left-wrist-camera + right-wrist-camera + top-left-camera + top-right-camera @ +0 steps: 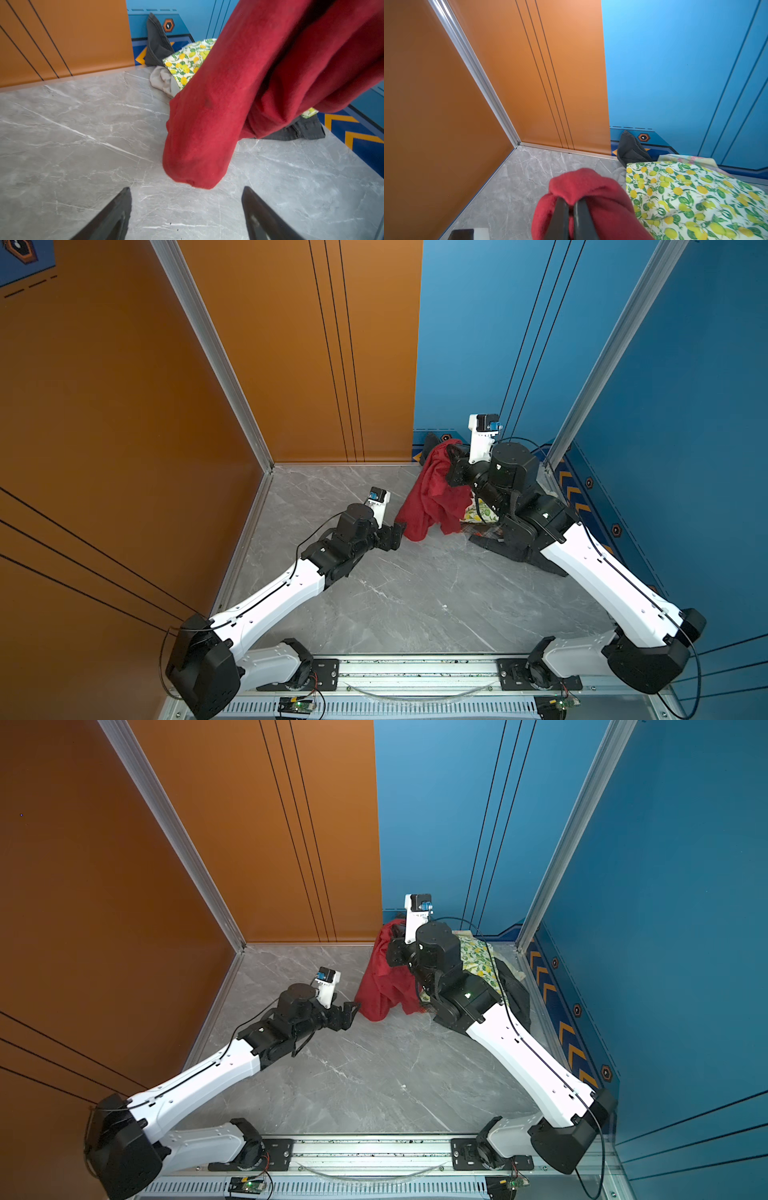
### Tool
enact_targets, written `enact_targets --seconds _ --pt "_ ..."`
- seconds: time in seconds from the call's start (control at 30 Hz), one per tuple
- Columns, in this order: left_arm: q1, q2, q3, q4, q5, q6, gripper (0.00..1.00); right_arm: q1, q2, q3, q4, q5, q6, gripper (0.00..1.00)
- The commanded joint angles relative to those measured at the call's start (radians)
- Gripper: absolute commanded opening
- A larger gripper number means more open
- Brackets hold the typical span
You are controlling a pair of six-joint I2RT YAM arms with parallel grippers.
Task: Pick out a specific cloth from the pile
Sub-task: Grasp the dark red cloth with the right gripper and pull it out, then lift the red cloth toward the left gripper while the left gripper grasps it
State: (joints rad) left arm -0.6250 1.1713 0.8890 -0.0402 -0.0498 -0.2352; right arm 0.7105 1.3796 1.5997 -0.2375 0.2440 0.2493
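Note:
The robot's right gripper has the deep-red cloth (434, 497) hanging beside the pile, so next the left gripper carries the cloth to the clear marble (296, 502) by the orange wall.
The deep-red cloth (428, 497) (382, 986) hangs in a long fold from my right gripper (451, 455) (572, 200), which is shut on its upper bunch (602, 191). Its lower end hangs clear of the marble table (72, 145). The pile lies behind and under the right arm: a lemon-print cloth (478, 959) (695, 197), dark grey cloth (498, 549) (155, 41) and a pale grey piece (162, 80). My left gripper (398, 533) (187, 187) is open, low over the table, just short of the red cloth's bottom tip (197, 172), holding nothing.
An orange wall (291, 344) and a blue wall (478, 344) close the back; another blue wall (685, 448) stands close on the right of the pile. Aluminium posts (208, 344) mark the corners. A metal rail (415, 672) runs along the front edge.

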Motion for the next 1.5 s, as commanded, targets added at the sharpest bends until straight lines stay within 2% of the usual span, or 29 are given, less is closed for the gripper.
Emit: enact_targets --seconds 0.0,0.1,0.13,0.37,0.57,0.73,0.77,0.83,0.9,0.93,0.97,1.0,1.3,1.33,1.47 --pt "0.016 -0.077 -0.033 0.092 -0.032 0.038 0.84 0.032 0.040 0.041 0.145 -0.049 -0.025 0.00" --pt "0.019 -0.128 -0.062 0.140 -0.042 0.061 0.85 0.056 0.088 0.063 0.163 -0.052 -0.027 0.00" --pt "0.022 -0.139 -0.068 0.154 -0.045 0.060 0.90 0.064 0.102 0.069 0.168 -0.052 -0.027 0.00" --pt "0.009 -0.136 -0.043 0.193 -0.050 0.068 0.94 0.096 0.125 0.065 0.202 -0.080 -0.012 0.00" --pt "0.017 -0.046 -0.016 0.333 -0.047 0.103 0.96 0.103 0.084 0.031 0.218 -0.115 0.025 0.00" --pt "0.013 0.052 0.048 0.483 -0.019 0.129 0.92 0.104 0.031 -0.029 0.234 -0.129 0.063 0.00" --pt "0.016 0.074 0.066 0.498 -0.018 0.131 0.89 0.104 0.022 -0.037 0.234 -0.131 0.070 0.00" --pt "0.031 0.121 0.107 0.531 0.006 0.144 0.59 0.103 0.002 -0.051 0.231 -0.139 0.082 0.00" --pt "0.040 0.149 0.134 0.569 0.046 0.145 0.35 0.103 -0.017 -0.070 0.230 -0.142 0.087 0.00" --pt "0.043 0.161 0.135 0.581 0.057 0.139 0.17 0.103 -0.027 -0.081 0.230 -0.141 0.090 0.00" --pt "0.046 0.168 0.170 0.592 0.066 0.130 0.07 0.103 -0.035 -0.090 0.231 -0.138 0.091 0.00" --pt "0.049 0.174 0.182 0.603 0.080 0.122 0.01 0.101 -0.042 -0.098 0.230 -0.134 0.094 0.00" --pt "0.076 0.151 0.252 0.524 0.107 0.117 0.00 0.082 -0.081 -0.174 0.208 -0.100 0.071 0.00" --pt "0.081 0.148 0.259 0.504 0.113 0.116 0.00 0.080 -0.086 -0.188 0.214 -0.100 0.069 0.03" --pt "0.111 0.133 0.287 0.439 0.136 0.113 0.00 0.074 -0.111 -0.257 0.249 -0.104 0.051 0.34"
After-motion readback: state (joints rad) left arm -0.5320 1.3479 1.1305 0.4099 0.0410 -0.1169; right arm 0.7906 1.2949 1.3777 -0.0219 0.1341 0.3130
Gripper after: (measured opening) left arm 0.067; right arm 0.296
